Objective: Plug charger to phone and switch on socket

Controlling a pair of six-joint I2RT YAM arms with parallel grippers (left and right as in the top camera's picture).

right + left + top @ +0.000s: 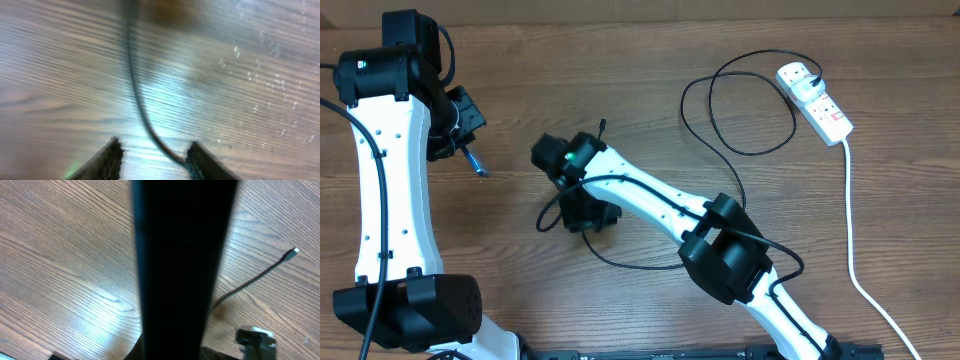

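Next, my right gripper moves back and grips the cable squarely before it goes for the connector tip [602, 124], because the cable slants [172, 157] toward the end of one of the gripper's fingers.
My left gripper [468, 140] is shut on the phone [476, 162], held above the table at the left. The overhead view shows only its thin edge. In the left wrist view it is a wide black bar [182, 255] down the middle, and its screen is hidden. The charger cable [740, 150] loops from its plug [798, 78] in the socket [820, 105] to the middle of the table. Its connector tip [603, 125] lies free, also in the left wrist view [295, 251]. My right gripper [585, 212] is open, low over the cable [137, 100], which runs between its fingers [155, 157].
The socket's thick white cord [850, 230] runs down the right side to the front edge. The right arm [720, 245] stretches across the middle. A grey part of the right gripper [256, 337] shows low in the left wrist view.
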